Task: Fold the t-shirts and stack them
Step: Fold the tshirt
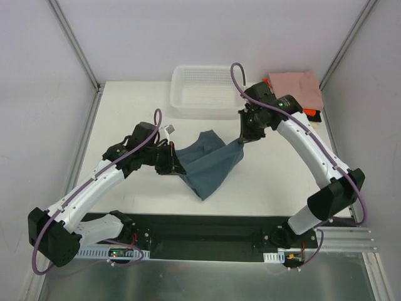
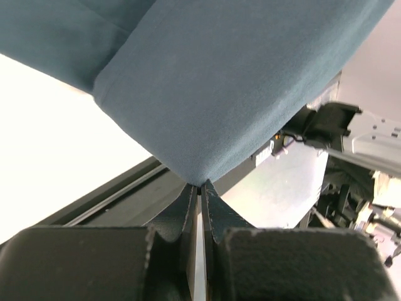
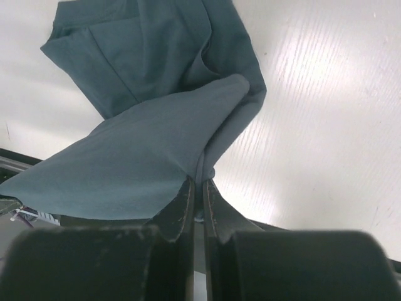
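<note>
The slate blue-grey t-shirt's held edge (image 1: 212, 161) is stretched straight between my grippers. My left gripper keeps moving that edge over the t-shirt's cloth (image 1: 203, 143) behind until it lies flat.
The slate blue-grey t-shirt (image 1: 210, 163) hangs bunched between both grippers above the table's middle, its lower part reaching toward the near edge. My left gripper (image 1: 174, 164) is shut on its left edge; the cloth (image 2: 213, 88) spreads out from the fingertips. My right gripper (image 1: 242, 142) is shut on its right corner, and the cloth (image 3: 156, 150) drapes down onto the table. A folded dusty-pink shirt (image 1: 296, 88) lies on top of a stack at the back right, with an orange-red edge (image 1: 311, 113) and a black one showing beneath. The cream shirt is hidden.
A white plastic mesh basket (image 1: 203, 91) stands at the back centre, just left of my right wrist. A black rail (image 1: 207, 229) runs along the near table edge between the arm bases. Metal frame posts stand at the back corners.
</note>
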{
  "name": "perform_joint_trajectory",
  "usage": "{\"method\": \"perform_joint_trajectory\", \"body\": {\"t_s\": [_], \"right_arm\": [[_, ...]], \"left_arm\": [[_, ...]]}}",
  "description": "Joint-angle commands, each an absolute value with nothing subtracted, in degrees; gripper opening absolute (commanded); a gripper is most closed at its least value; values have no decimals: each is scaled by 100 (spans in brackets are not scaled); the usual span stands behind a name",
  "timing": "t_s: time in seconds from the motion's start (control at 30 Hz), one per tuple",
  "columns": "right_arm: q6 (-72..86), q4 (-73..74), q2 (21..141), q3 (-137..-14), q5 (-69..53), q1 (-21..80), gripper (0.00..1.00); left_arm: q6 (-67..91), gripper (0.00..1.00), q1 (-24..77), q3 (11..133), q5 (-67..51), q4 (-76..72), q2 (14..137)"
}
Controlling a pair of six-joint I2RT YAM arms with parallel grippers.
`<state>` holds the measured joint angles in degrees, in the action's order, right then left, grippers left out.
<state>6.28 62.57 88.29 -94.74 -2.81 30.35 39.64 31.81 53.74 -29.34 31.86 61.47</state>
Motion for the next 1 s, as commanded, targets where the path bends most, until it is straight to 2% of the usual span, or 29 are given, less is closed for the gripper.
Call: {"method": "perform_joint_trajectory", "body": {"t_s": [0.0, 0.6, 0.73, 0.97], "right_arm": [[519, 6153, 9236, -10019, -307, 2962, 4], [686, 5161, 11170, -11337, -342, 2892, 5], [729, 4790, 11478, -11408, -492, 2830, 9], [914, 4448, 12041, -11470, -773, 2786, 10]], "left_arm": [[3674, 0, 2866, 5326, -2944, 3234, 6310], [3779, 0, 2075, 5643, -1302, 3182, 7286], [3815, 0, 2004, 5748, -775, 3173, 7566], [3779, 0, 1934, 6003, -650, 3103, 8252]]}}
